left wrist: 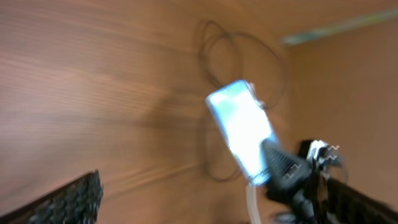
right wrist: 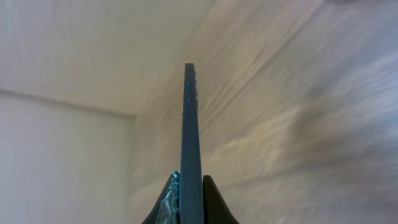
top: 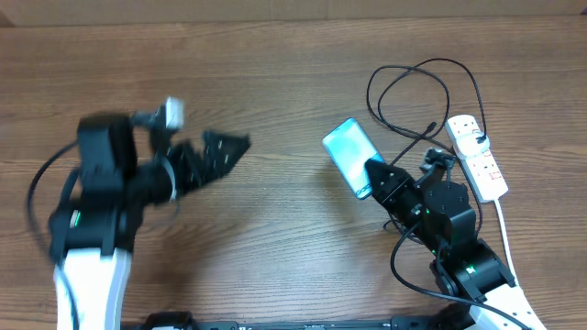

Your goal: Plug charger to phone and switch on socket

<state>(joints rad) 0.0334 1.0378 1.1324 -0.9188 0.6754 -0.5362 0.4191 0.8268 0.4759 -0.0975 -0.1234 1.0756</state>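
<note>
My right gripper is holding the phone, and the charger's black cable (top: 426, 135) lies on that gripper's side. My left gripper should take the phone's far end (top: 340, 137) first.
The phone (top: 348, 149), its light blue screen glowing, is lifted off the table with my right gripper (top: 374, 180) shut on its near end. In the right wrist view the phone (right wrist: 191, 124) stands edge-on between the two fingertips (right wrist: 214, 202). The charger's black cable (top: 408, 87) lies in loops behind the phone, running to the white socket (top: 484, 165) at the right. My left gripper (top: 220, 156) hovers open and blurred at the left, well apart from the phone. Its wrist view shows the phone (left wrist: 242, 127), the cable loops (left wrist: 214, 53) and the right gripper (left wrist: 283, 171).
The socket's thick white cord (top: 503, 234) runs toward the front edge beside my right arm. A pale wall or board (right wrist: 62, 155) shows left of the wooden table (top: 275, 73) in the right wrist view.
</note>
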